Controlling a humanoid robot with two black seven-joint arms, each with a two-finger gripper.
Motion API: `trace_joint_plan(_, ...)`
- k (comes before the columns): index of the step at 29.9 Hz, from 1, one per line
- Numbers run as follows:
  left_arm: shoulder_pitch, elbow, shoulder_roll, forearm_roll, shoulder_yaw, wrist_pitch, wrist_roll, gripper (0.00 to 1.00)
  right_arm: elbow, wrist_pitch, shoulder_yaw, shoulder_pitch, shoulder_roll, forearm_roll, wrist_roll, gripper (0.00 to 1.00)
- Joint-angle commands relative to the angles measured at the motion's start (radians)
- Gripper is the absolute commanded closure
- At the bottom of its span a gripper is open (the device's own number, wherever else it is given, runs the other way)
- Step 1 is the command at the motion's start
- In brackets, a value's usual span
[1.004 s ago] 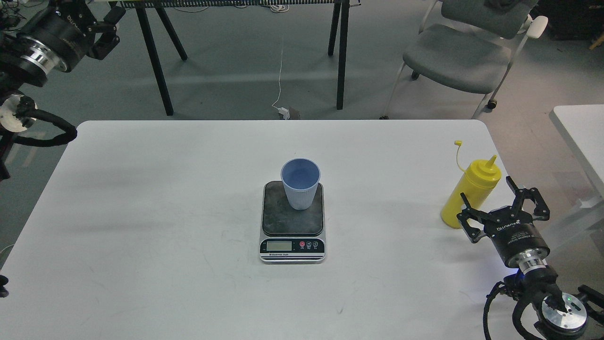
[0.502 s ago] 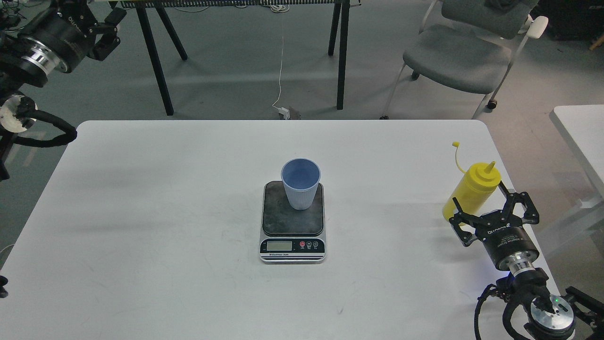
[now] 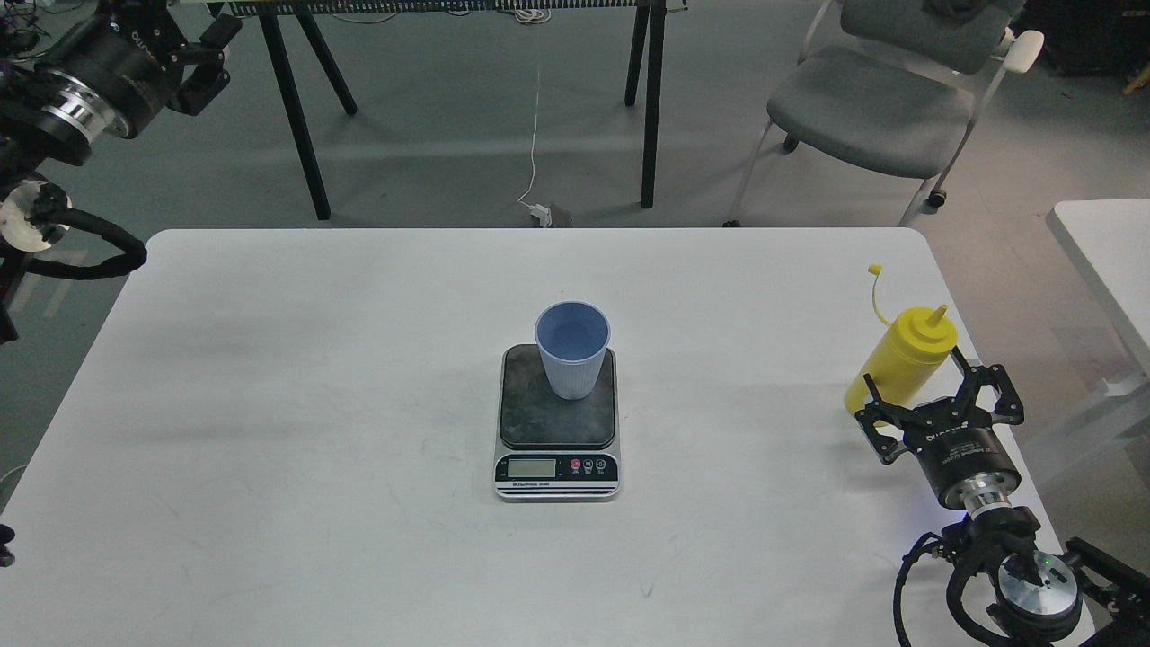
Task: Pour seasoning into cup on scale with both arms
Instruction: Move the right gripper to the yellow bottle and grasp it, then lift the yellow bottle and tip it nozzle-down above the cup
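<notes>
The yellow bottle's cap (image 3: 875, 269) will stick out and come along when I carry the bottle, because the thin strap (image 3: 876, 302) holds itself up from the neck.
The light blue cup (image 3: 572, 349) stands upright on the dark plate of the scale (image 3: 557, 422) at the table's middle. The yellow seasoning bottle (image 3: 906, 356) stands upright near the table's right edge, its tethered cap (image 3: 873, 270) hanging off the nozzle. My right gripper (image 3: 925, 385) is open, with its fingers (image 3: 870, 392) on either side of the bottle's lower part, which they partly hide. I cannot tell whether they touch it. My left gripper (image 3: 218, 54) is open and empty, raised beyond the table's far left corner.
The white table (image 3: 314, 377) ends close to the right of the bottle. Another white table (image 3: 1105, 252) stands further right. A grey chair (image 3: 885, 99) and black trestle legs (image 3: 296, 117) stand on the floor behind.
My right gripper has moved down a little, so its fingers now flank the bottle's base. The bottle and its cap have shifted slightly. The left arm has barely moved.
</notes>
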Motion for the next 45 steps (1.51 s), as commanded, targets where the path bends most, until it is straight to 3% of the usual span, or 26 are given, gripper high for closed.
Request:
trace_joint_plan(1, 0.0, 0.0, -0.001, 0.0, 0.001, 0.0, 0.0, 0.05, -0.004, 0.0, 0.0, 0.012, 0.006, 0.0, 0.002, 0.12)
trace_joint_plan(11, 0.0, 0.0, 0.0, 0.0, 0.001, 0.0, 0.0, 0.05, -0.061, 0.0, 0.0, 0.038, 0.04, -0.073, 0.018, 0.45)
trace_joint_plan(27, 0.0, -0.001, 0.002, 0.0, 0.001, 0.0, 0.0, 0.05, -0.049, 0.0, 0.006, 0.05, 0.031, -0.118, 0.023, 0.53)
trace_joint_plan(33, -0.003, -0.001, -0.003, 0.0, -0.002, 0.0, 0.0, 0.05, 0.064, 0.0, 0.003, 0.207, -0.124, -0.406, 0.017, 0.54)
trace_joint_plan(36, -0.004, -0.001, -0.007, -0.001, -0.005, 0.0, 0.0, 0.05, 0.13, 0.0, -0.015, 0.338, -0.195, -0.611, -0.021, 0.54)
trace_joint_plan(39, -0.004, -0.001, -0.012, -0.004, -0.012, 0.0, 0.0, 0.05, 0.166, 0.0, -0.061, 0.475, -0.206, -0.747, -0.112, 0.54)
trace_joint_plan(41, -0.004, -0.001, -0.014, -0.01, -0.014, 0.0, 0.0, 0.05, 0.167, 0.0, -0.116, 0.573, -0.204, -0.799, -0.149, 0.54)
trace_joint_plan(45, -0.004, -0.001, -0.014, -0.013, -0.015, 0.0, 0.0, 0.05, 0.148, -0.067, -0.293, 0.78, -0.195, -0.949, -0.158, 0.54)
